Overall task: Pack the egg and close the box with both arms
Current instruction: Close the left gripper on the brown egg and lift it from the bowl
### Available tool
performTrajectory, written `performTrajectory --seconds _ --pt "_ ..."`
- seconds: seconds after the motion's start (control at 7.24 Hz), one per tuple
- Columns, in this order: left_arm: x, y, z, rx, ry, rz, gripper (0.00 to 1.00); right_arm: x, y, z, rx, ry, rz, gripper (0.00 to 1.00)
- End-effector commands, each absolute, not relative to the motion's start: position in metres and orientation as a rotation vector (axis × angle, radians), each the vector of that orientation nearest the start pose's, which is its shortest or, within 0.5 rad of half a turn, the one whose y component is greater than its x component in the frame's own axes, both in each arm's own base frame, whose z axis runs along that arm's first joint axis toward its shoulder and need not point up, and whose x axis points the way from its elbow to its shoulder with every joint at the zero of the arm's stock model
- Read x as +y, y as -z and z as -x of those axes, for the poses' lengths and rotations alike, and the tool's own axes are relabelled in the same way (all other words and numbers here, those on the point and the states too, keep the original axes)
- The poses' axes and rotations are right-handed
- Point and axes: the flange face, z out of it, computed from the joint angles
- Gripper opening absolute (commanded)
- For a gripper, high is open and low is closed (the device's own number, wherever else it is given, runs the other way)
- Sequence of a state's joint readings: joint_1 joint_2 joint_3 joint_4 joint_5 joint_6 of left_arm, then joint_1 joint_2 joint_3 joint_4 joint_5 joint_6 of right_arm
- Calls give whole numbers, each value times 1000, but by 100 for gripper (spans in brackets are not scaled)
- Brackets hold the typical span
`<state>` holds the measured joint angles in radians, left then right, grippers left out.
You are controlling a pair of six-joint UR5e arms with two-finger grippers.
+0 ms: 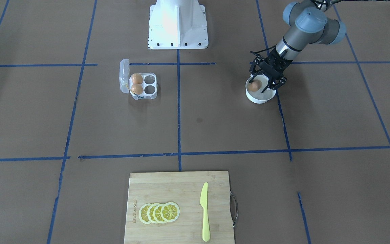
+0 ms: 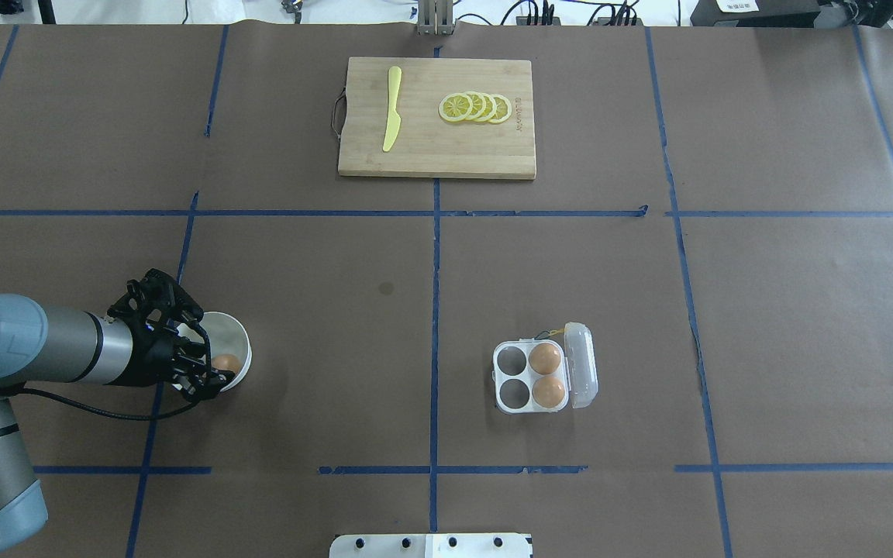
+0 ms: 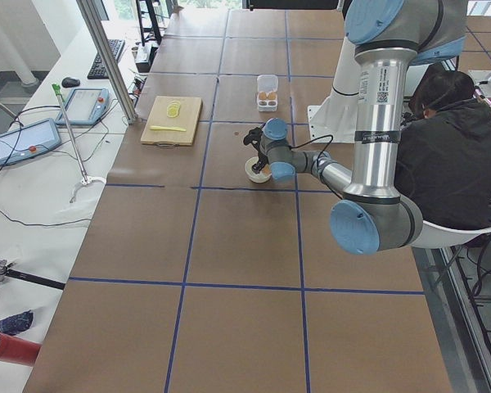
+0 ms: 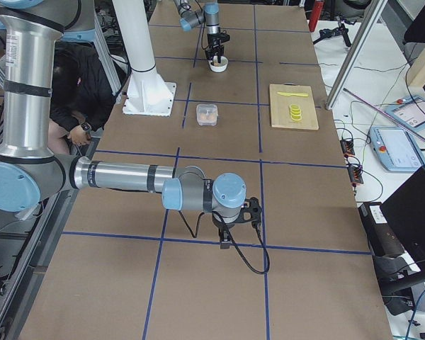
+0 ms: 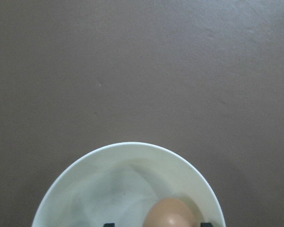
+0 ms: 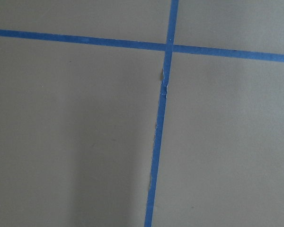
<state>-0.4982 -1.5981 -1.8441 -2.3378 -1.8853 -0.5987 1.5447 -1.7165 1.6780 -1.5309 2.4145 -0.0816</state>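
Observation:
My left gripper is still open around the orange-brown egg [image 1: 254, 85] in the bowl, which should sit partly sunk once I lower it into the egg box, since the empty cups [image 1: 149, 79] are round like those holding the other eggs.
An orange-brown egg [image 1: 254, 85] lies in a round white bowl [image 1: 261, 100]; both also show in the overhead view, the egg [image 2: 225, 363] and the bowl [image 2: 233, 329]. My left gripper [image 1: 262, 84] is lowered into the bowl, open, its fingers either side of the egg [image 5: 173, 213]. The clear four-cup box [image 1: 149, 89] stands open with its lid [image 1: 124, 75] folded back. Two eggs [image 1: 136, 78] fill the cups by the lid; the other two cups are empty. My right gripper [image 4: 230, 237] hangs over bare table far away; I cannot tell its state.
A wooden cutting board [image 1: 168, 189] with lemon slices [image 1: 159, 212] and a yellow knife [image 1: 204, 213] lies at the table's front edge. The white pedestal base [image 1: 178, 23] stands behind the box. Blue tape lines cross the brown table.

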Motion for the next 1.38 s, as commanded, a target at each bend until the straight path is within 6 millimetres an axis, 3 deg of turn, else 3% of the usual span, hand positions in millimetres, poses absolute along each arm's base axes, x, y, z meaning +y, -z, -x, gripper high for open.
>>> performTrajectory --seconds 0.0,0.55,0.69,0.97,1.24 --pt "-337 -431 -409 988 -594 -505 64 -431 -666 -48 -844 102 -23 100" --pt "-339 -433 -410 984 -595 -504 59 -431 -666 -48 -844 102 -23 100" --pt "-338 -433 -410 984 -597 -503 48 -431 -668 -48 -844 100 -18 100" --pt "-341 -422 -404 996 -594 -528 0 -431 -668 -48 -844 100 -20 100" --pt "-345 -371 -370 1049 -593 -637 0 -431 -668 -48 -844 100 -20 100"
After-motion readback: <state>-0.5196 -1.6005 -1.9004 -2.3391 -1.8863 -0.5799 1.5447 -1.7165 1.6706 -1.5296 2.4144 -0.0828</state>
